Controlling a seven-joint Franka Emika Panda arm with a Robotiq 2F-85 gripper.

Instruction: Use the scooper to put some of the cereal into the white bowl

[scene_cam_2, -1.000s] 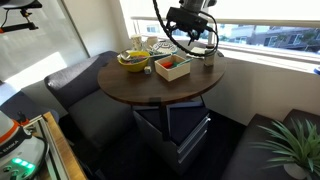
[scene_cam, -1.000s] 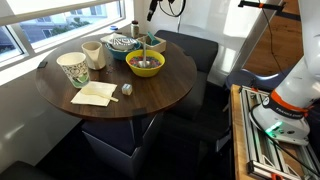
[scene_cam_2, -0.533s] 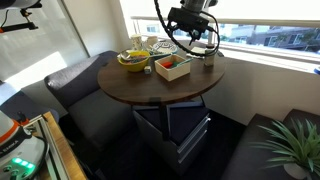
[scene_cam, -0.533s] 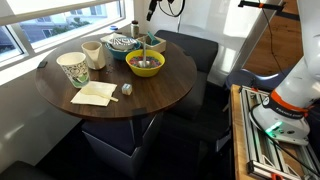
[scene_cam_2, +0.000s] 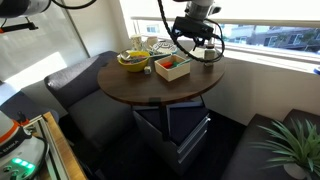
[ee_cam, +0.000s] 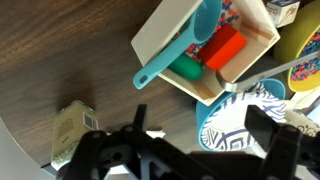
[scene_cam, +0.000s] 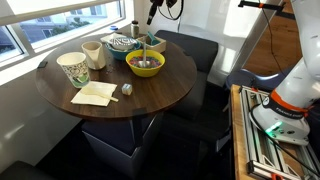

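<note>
I keep moving my gripper down toward the handle's loose end [ee_cam: 144,77] until my fingers are on both sides of it, because the teal scooper's handle sticks out beyond the cream box's edge [ee_cam: 164,61].
The teal scooper [ee_cam: 188,48] lies across a cream box [ee_cam: 160,30], cup over the box, handle pointing out over the table. The white bowl [ee_cam: 238,118] with a dark line pattern sits beside the box and also shows in an exterior view [scene_cam: 122,43]. The yellow bowl [scene_cam: 146,64] holds multicoloured pieces [scene_cam: 146,61]. My gripper [ee_cam: 200,120] is open and empty. It hangs above the table [scene_cam: 153,12], over the box's edge and the white bowl, touching nothing. It also shows in an exterior view [scene_cam_2: 196,30].
The box holds red and green items [ee_cam: 222,48]. A patterned cup [scene_cam: 73,68], a small white cup [scene_cam: 93,53], a tan napkin [scene_cam: 93,95] and a small printed box [ee_cam: 70,130] stand on the round wooden table [scene_cam: 150,95]. A window sill runs behind.
My gripper has shifted slightly above the bowls. It stays open, and nothing on the table has moved.
</note>
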